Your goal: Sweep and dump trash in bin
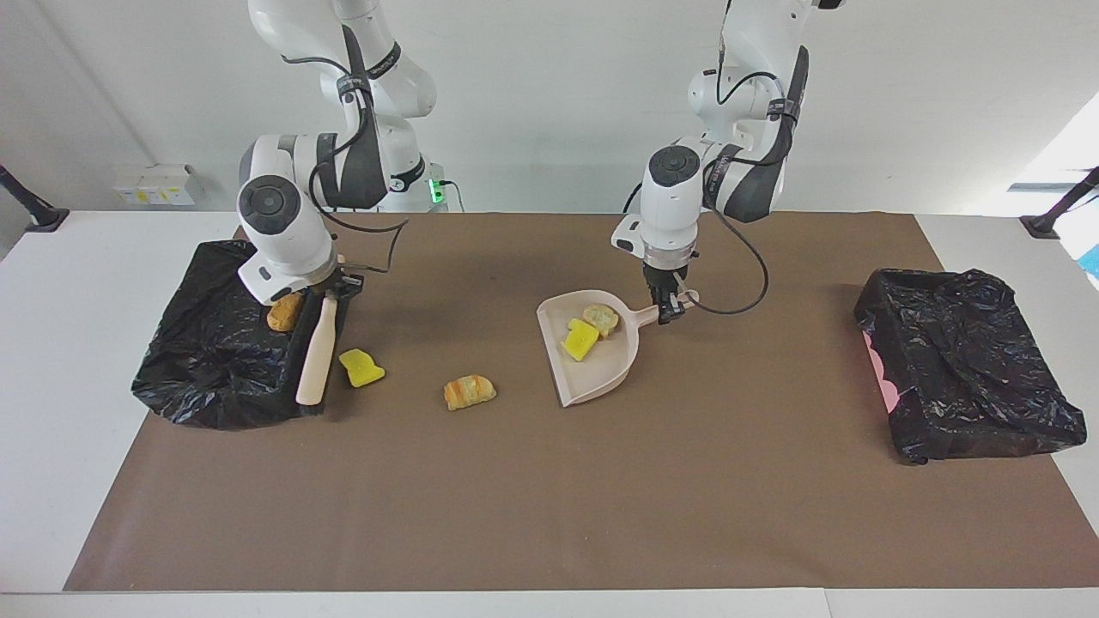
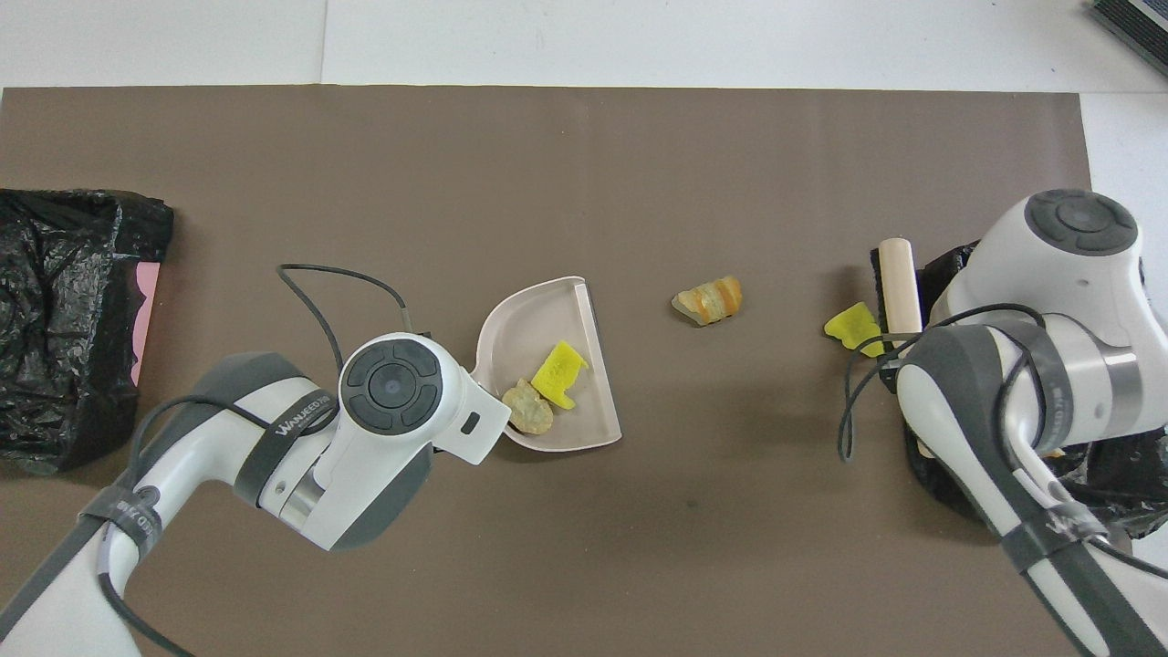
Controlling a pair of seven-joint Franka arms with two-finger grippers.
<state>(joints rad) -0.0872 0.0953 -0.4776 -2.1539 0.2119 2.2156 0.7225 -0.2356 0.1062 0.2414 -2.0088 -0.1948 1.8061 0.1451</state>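
The brush (image 2: 900,286) is standing next to the black-lined bin, past the yellow sponge chunk, so the robot's right gripper should sweep that chunk and the tan bread piece into the dustpan (image 2: 591,396).
My right gripper (image 1: 330,293) is shut on the top of a cream-handled brush (image 1: 313,352), which hangs between the black-lined bin (image 1: 206,343) and a yellow sponge chunk (image 1: 361,367) (image 2: 853,327). The bristles are down near the mat. A tan bread piece (image 1: 469,391) (image 2: 707,301) lies on the mat between that chunk and the dustpan (image 1: 601,378) (image 2: 529,328). My left gripper (image 1: 670,311) is shut on the dustpan's handle. The pan rests on the mat and holds a yellow chunk (image 1: 579,339) and a bread bit (image 1: 601,319). More bread (image 1: 283,313) lies in the bin.
A second black-lined bin (image 1: 970,373) (image 2: 68,319) sits at the left arm's end of the table. A brown mat (image 1: 549,498) covers the table. In the overhead view my right arm hides most of the bin holding trash.
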